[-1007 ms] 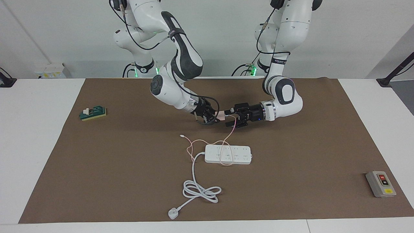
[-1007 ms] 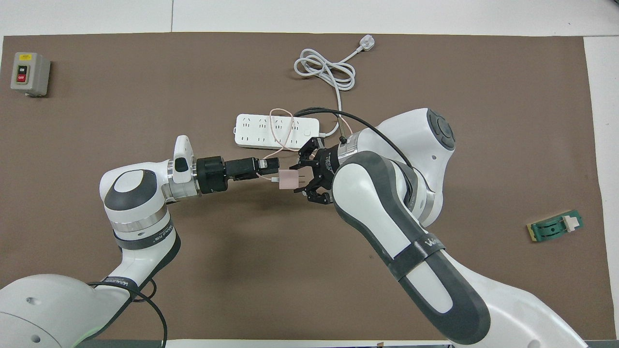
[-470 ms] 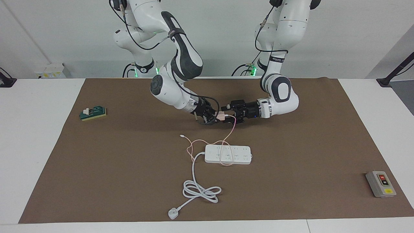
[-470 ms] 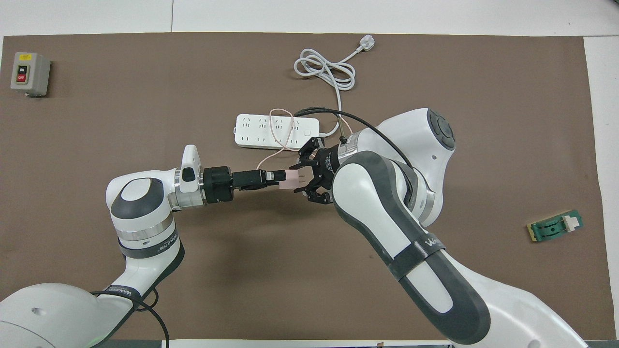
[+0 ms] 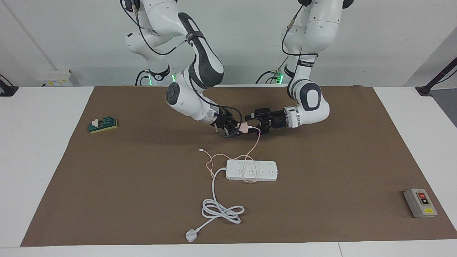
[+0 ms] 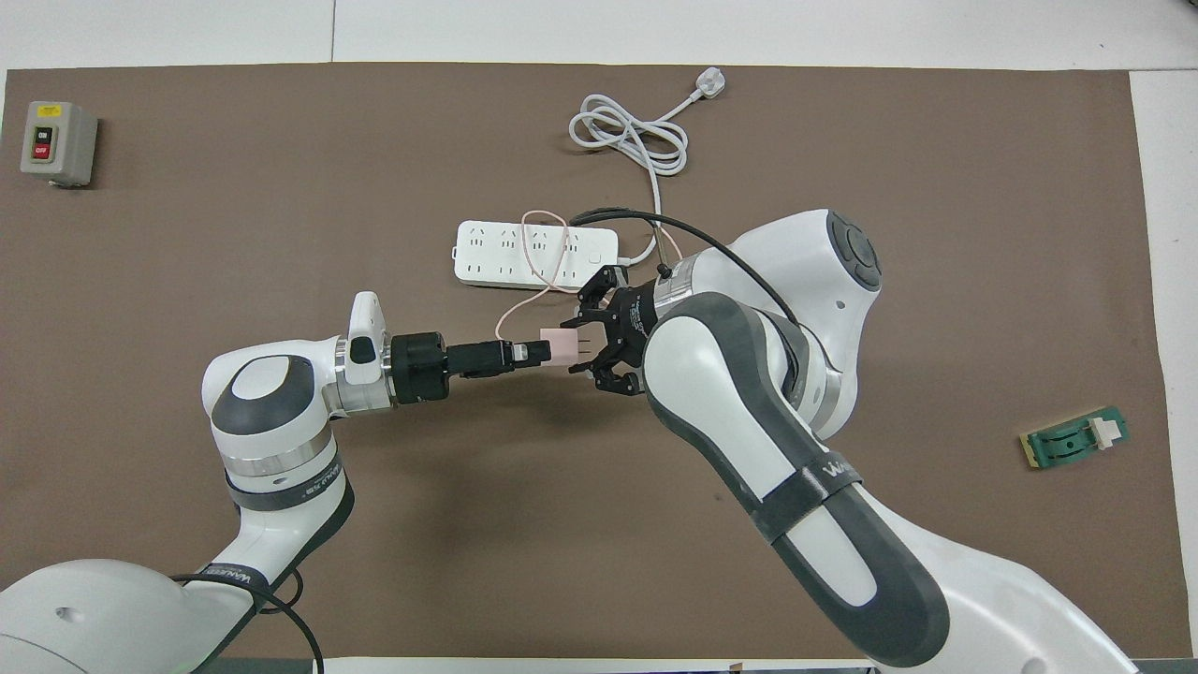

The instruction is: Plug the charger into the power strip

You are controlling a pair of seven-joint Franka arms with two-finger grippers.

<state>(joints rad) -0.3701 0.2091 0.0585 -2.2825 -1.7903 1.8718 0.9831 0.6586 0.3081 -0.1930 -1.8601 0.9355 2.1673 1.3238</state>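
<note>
I expect the whole pink cable (image 6: 523, 303) to slide off and trail along when I carry the charger, as the thin pink cable loops slack across the power strip (image 6: 544, 212).
The pale pink charger (image 5: 244, 126) (image 6: 562, 346) hangs in the air over the brown mat, with my right gripper (image 5: 234, 128) (image 6: 591, 346) shut on its pronged end. My left gripper (image 5: 254, 127) (image 6: 535, 353) is open, level with the charger, its fingers at the cable end of the cube. The thin pink cable (image 5: 255, 144) (image 6: 510, 314) drops from the charger and loops across the power strip (image 5: 266, 170) (image 6: 487, 251). The strip lies flat at the mat's middle.
The strip's thick white cord (image 5: 221, 210) (image 6: 627, 136) coils farther from the robots and ends in a white plug (image 5: 191, 235) (image 6: 708, 84). A grey switch box (image 5: 420, 202) (image 6: 58, 142) sits toward the left arm's end, a green block (image 5: 103, 125) (image 6: 1076, 440) toward the right arm's end.
My left gripper has moved a little back toward the robots at the charger's cable end, staying open. The right gripper has held the charger still.
</note>
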